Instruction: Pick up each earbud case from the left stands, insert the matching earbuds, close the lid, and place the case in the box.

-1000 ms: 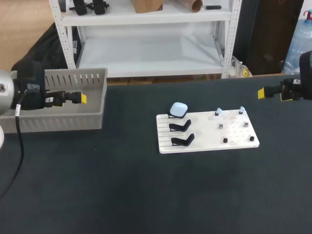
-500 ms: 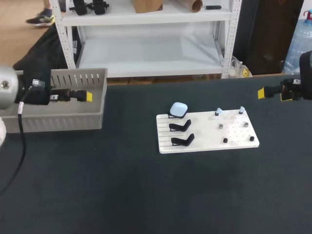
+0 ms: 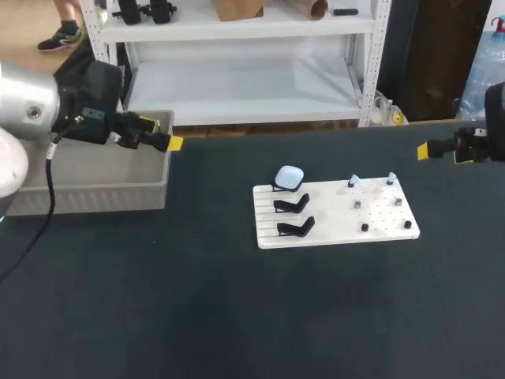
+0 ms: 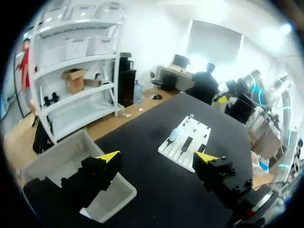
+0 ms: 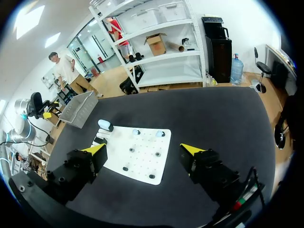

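I expect to find the closed pale blue earbud case [image 3: 289,177] empty when I open it, because the pale earbuds [image 3: 354,180] stand out on their pegs.
A pale blue earbud case [image 3: 289,176] rests closed on the rearmost of three black stands on the white board [image 3: 335,223]. The other two stands [image 3: 293,216] are bare. Two pale earbuds [image 3: 354,181] stand on pegs at the board's back right. My left gripper [image 3: 160,133] hangs open over the right rear corner of the grey box [image 3: 87,189], holding nothing. My right gripper [image 3: 446,152] is open and bare, well to the right of the board. In the right wrist view the case [image 5: 105,125] and board [image 5: 142,142] lie ahead of its gripper [image 5: 144,149].
Small black and grey pegs [image 3: 364,227] dot the board's right half. From the left wrist view, the box [image 4: 61,152] lies under its gripper [image 4: 158,156], and the board [image 4: 185,142] is further ahead. Dark tabletop surrounds the board.
My left arm has swung right and toward the back, from over the box's middle to its right rear corner. The right arm has kept still.
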Robot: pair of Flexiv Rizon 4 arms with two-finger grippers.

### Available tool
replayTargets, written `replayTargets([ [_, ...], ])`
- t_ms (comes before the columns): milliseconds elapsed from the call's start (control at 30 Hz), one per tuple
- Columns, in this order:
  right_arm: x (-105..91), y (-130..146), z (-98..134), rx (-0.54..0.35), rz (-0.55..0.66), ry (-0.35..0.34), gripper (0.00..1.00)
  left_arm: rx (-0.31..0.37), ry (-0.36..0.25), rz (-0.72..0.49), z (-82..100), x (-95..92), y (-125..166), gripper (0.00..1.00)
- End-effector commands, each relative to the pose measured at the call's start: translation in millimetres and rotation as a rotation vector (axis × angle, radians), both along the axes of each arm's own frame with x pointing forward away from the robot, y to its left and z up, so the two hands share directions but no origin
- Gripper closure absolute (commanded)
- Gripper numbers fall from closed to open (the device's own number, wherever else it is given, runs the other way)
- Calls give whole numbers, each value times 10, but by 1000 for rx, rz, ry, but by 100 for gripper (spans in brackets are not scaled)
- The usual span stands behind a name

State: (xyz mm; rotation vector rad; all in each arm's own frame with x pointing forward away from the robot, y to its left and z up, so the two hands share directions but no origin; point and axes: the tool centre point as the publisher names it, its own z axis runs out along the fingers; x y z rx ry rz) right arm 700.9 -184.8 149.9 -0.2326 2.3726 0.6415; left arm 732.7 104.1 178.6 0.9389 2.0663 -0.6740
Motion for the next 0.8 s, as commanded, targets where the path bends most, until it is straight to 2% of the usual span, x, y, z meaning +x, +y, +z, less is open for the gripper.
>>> replayTargets([
  [33, 2, -6, -4, 1, 2, 0, 0, 15, -45, -236, -78, 255, -213, 0],
  [300, 2, -6, -4, 1, 2, 0, 0, 86, -150, -421, -210, 451, -651, 0],
  [500, 2, -6, -4, 1, 2, 0, 0, 108, -198, -505, -388, 482, -923, 0],
  [800, 2, -6, -4, 1, 2, 0, 0, 89, -124, -545, -755, 525, -1171, 0],
])
